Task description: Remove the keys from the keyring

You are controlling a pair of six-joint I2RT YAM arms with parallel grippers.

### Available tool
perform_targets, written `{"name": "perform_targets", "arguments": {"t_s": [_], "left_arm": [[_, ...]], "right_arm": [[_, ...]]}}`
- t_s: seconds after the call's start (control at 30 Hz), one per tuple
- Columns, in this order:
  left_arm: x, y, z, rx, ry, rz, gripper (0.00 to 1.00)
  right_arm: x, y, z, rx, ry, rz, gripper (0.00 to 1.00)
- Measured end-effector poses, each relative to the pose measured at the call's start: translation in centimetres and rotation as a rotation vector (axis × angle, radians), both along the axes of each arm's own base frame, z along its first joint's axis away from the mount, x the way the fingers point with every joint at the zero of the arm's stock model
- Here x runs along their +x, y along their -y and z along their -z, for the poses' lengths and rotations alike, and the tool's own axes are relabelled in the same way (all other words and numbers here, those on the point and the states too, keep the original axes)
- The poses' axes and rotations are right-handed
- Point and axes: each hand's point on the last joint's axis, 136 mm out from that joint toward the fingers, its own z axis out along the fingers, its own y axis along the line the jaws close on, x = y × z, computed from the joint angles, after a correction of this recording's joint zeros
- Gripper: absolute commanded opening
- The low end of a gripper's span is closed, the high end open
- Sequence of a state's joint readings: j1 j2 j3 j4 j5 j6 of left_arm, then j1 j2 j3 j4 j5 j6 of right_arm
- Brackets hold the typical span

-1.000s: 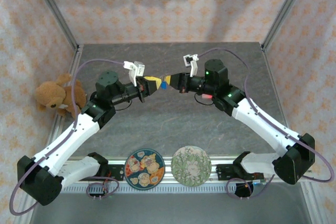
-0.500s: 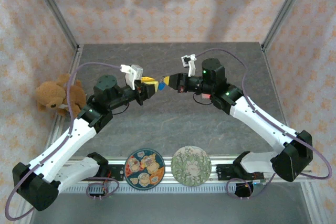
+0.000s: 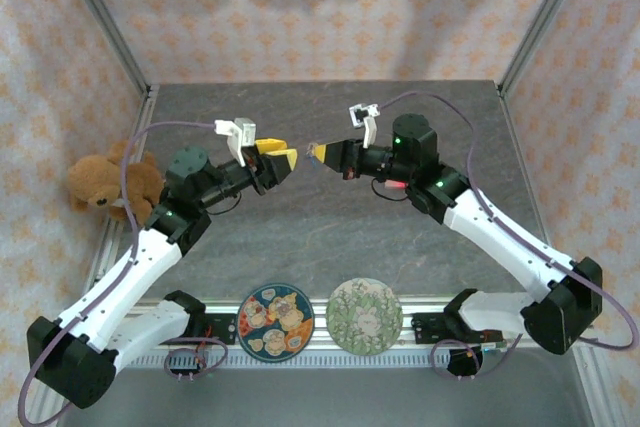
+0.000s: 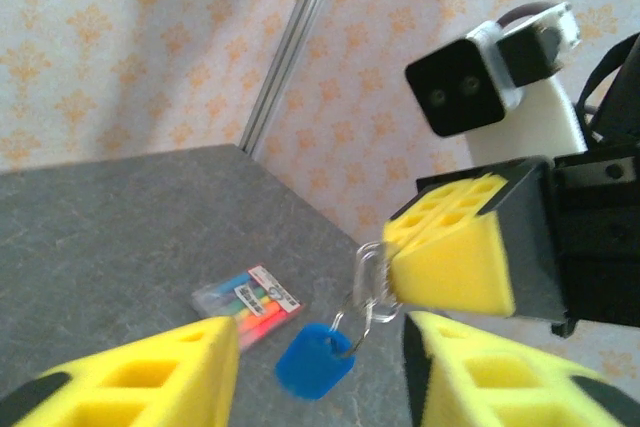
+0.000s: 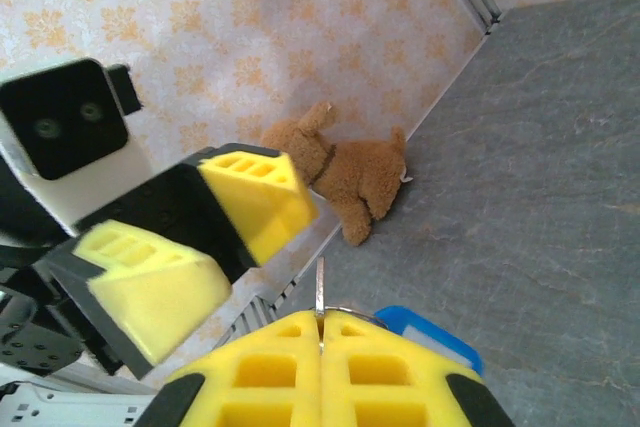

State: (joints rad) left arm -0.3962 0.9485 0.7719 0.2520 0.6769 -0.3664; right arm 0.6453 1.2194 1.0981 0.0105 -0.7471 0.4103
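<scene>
The blue tag's flat side (image 4: 312, 359) faces the open fingers of my left gripper. I should turn my left gripper around and pinch the blue tag from its edge (image 4: 344, 371).
The keyring (image 4: 370, 282) is a set of small metal loops with a blue tag (image 4: 315, 359) hanging under it, held up above the grey table. My right gripper (image 3: 322, 152) is shut on the keyring, and its yellow fingers (image 4: 455, 257) pinch the loops from the right. In the right wrist view a thin metal edge (image 5: 320, 292) sticks out of the right gripper (image 5: 321, 319), with the blue tag (image 5: 430, 337) just behind. My left gripper (image 3: 275, 159) stands open a short way left of the ring, touching nothing. I cannot make out separate keys.
A brown teddy bear (image 3: 105, 182) lies at the table's left edge. Two patterned plates (image 3: 277, 319) (image 3: 365, 315) sit on the near rail between the arm bases. A pack of coloured markers (image 4: 247, 302) lies on the table beneath the grippers.
My left gripper has opened, let go of the keyring and drawn back to the left. The right gripper stays shut on the ring, which now hangs from it alone.
</scene>
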Motion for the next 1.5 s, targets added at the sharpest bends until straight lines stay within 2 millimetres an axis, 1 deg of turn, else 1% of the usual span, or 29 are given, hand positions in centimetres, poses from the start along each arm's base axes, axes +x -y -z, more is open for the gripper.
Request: {"name": "perform_targets", "arguments": {"t_s": [0.17,0.27,0.33,0.47,0.53,0.67,0.8,1.07,1.2,1.33,1.5], "left_arm": [[-0.2,-0.2,3.4,-0.020,0.027,-0.010,0.59],[-0.4,-0.2,4.6,-0.017,0.068,-0.024,0.62],[-0.6,0.1,4.3,-0.019,0.120,-0.023,0.63],[-0.9,0.7,2.4,-0.035,0.245,-0.012,0.63],[-0.9,1.0,2.1,-0.034,0.278,-0.008,0.63],[-0.8,2.0,2.3,-0.008,0.310,0.010,0.63],[-1.0,2.8,2.0,0.016,0.351,0.030,0.64],[-0.5,3.4,1.3,0.063,0.428,0.002,0.63],[-0.2,3.7,1.2,0.080,0.448,-0.002,0.60],[0.1,3.9,1.5,0.088,0.447,-0.004,0.55],[0.4,4.0,2.0,0.097,0.438,-0.002,0.53]], "right_arm": [[-0.2,0.2,-0.2,-0.021,0.016,-0.003,0.00],[-0.3,0.2,-0.3,-0.021,0.013,-0.008,0.00],[-0.4,0.1,-0.5,-0.018,0.014,-0.016,0.00],[-0.7,0.0,-0.5,-0.013,0.006,-0.035,0.00],[-0.8,-0.1,-0.5,-0.010,0.000,-0.041,0.00],[-0.9,-0.1,-0.5,-0.006,-0.011,-0.047,0.00],[-0.9,-0.1,-0.4,-0.003,-0.018,-0.047,0.00],[-1.0,-0.5,-0.4,0.012,-0.035,-0.069,0.00],[-1.2,-0.6,-0.6,0.020,-0.037,-0.078,0.00],[-1.3,-0.7,-0.6,0.022,-0.038,-0.084,0.00],[-1.3,-0.7,-0.7,0.025,-0.037,-0.085,0.00]]}}
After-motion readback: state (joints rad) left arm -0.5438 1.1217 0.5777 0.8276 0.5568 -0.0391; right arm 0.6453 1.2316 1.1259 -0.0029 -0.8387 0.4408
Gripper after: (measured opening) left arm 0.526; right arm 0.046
